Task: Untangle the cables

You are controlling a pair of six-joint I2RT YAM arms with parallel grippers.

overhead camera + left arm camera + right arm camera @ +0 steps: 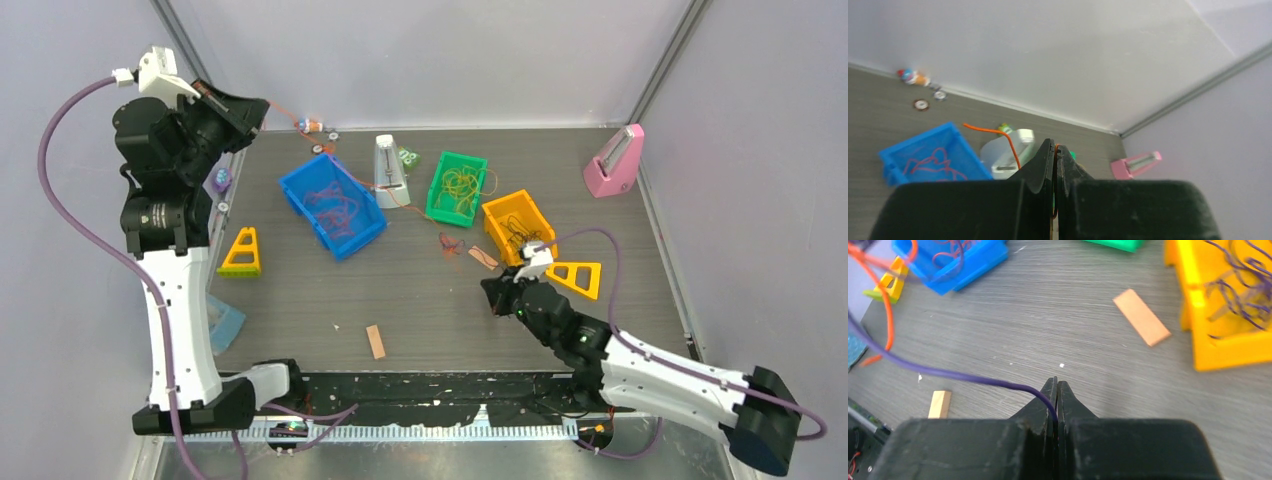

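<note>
The tangle point(450, 244) connects the orange cable to the purple cable. Next, my right gripper raises the tangle beside the blue bin point(397, 232) so that my left gripper can loosen it.
My left gripper point(258, 110) is raised at the far left and shut on a thin orange cable point(345, 170). That cable runs taut down past the white metronome to a small reddish tangle point(450, 243) hanging in the air between the grippers. In the left wrist view the orange cable point(998, 132) enters the closed left gripper point(1055, 146). My right gripper point(1057, 382) sits low over the table point(1048, 315), shut on a dark purple cable point(948, 374) that trails off left. In the top view the right gripper point(493, 295) is just in front of the tangle.
A blue bin point(335, 205) holds red cables, a green bin point(457, 187) yellow ones and a yellow bin point(518, 225) dark purple ones. A white metronome point(388, 172), a pink metronome point(614, 162), yellow triangles point(242, 253) point(577, 277) and tan strips point(375, 341) point(483, 257) lie around.
</note>
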